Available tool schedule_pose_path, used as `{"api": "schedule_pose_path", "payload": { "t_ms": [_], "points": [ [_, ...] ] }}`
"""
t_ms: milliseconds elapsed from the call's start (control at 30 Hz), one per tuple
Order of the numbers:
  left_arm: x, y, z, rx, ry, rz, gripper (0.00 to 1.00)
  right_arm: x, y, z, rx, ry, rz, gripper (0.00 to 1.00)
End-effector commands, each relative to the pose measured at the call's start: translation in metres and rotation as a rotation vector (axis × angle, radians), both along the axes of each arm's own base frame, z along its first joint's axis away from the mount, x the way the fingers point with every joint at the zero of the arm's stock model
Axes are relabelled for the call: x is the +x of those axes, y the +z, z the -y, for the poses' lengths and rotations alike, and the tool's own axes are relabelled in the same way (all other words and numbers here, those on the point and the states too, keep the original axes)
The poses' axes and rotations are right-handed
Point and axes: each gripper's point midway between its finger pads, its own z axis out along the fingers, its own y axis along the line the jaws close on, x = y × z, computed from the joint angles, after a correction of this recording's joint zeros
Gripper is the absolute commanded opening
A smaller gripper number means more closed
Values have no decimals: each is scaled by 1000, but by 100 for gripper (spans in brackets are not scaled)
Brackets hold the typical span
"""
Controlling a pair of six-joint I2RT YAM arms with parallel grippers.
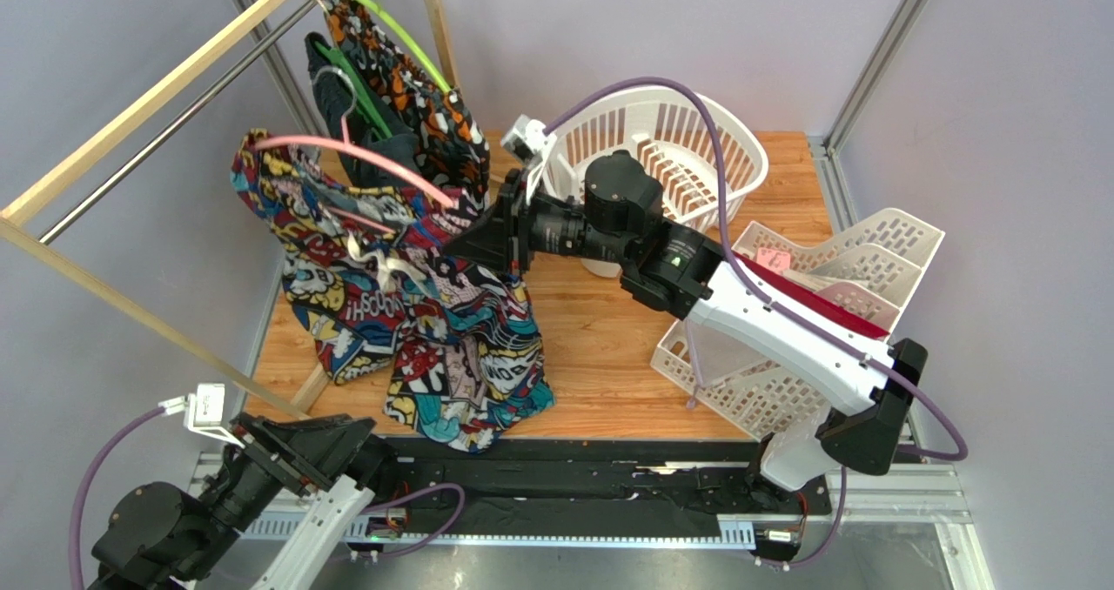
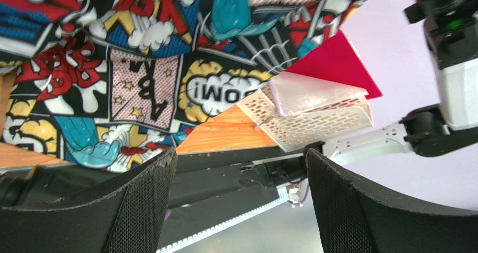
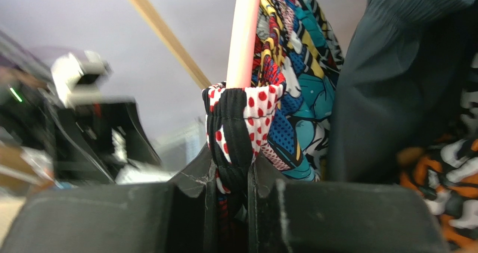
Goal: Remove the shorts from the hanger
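The robot's right gripper alone is holding the pink hanger, by its end (image 1: 449, 201), so the robot should lower the hanger for the left gripper to hold near its hook (image 1: 347, 136).
The comic-print shorts (image 1: 432, 329) hang from the pink hanger (image 1: 353, 155), clear of the rail at the left, their legs draping down to the table. My right gripper (image 1: 473, 229) is shut on the waistband at the hanger's right end. In the right wrist view, the bunched black and red-dotted waistband (image 3: 235, 130) is pinched between the fingers, right below the pink hanger arm (image 3: 244, 34). My left gripper (image 1: 353, 449) is raised at the near left edge, open and empty. In its own view the left gripper (image 2: 241, 174) is beside the shorts (image 2: 140, 68), apart from them.
An orange-black patterned garment (image 1: 425, 114) on a light green hanger and a charcoal garment (image 1: 337, 88) on a dark green hanger hang behind the shorts. A wooden rack frame (image 1: 157, 94) stands at the left. A round white basket (image 1: 680, 140) and tilted white baskets (image 1: 837, 290) stand at the right.
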Motion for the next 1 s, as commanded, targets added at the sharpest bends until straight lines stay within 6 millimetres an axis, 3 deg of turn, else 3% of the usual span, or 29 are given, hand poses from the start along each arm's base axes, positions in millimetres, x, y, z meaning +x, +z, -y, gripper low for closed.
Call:
{"api": "schedule_pose_path", "payload": {
  "t_ms": [0, 67, 167, 233, 267, 433, 467, 567, 733, 833, 967],
  "points": [
    [16, 36, 22, -20, -81, 77, 89, -21, -26, 19, -142, 138, 348, 0],
    [22, 50, 30, -23, -111, 100, 89, -22, -51, 26, -198, 142, 367, 0],
    [33, 78, 43, -21, -156, 148, 89, -27, -69, 34, -205, 140, 352, 0],
    [35, 99, 46, -9, -170, 199, 88, -35, -69, 34, -164, 169, 341, 0],
    [45, 104, 51, 7, -178, 180, 88, -40, -84, 35, -174, 190, 295, 0],
    [67, 136, 47, 86, -115, 235, 82, -51, -88, 52, -130, 175, 273, 0],
    [80, 134, 45, 112, -82, 213, 81, -54, -88, 54, -130, 178, 273, 0],
    [99, 131, 47, 191, -63, 210, 62, -57, -87, 61, -141, 170, 261, 0],
    [122, 115, 59, 241, -86, 150, 48, -69, -79, 64, -143, 223, 207, 0],
    [130, 109, 61, 239, -76, 154, 47, -73, -81, 65, -143, 234, 166, 0],
    [136, 105, 62, 304, -85, 175, 58, -76, -85, 66, -158, 240, 128, 0]
  ]
}}
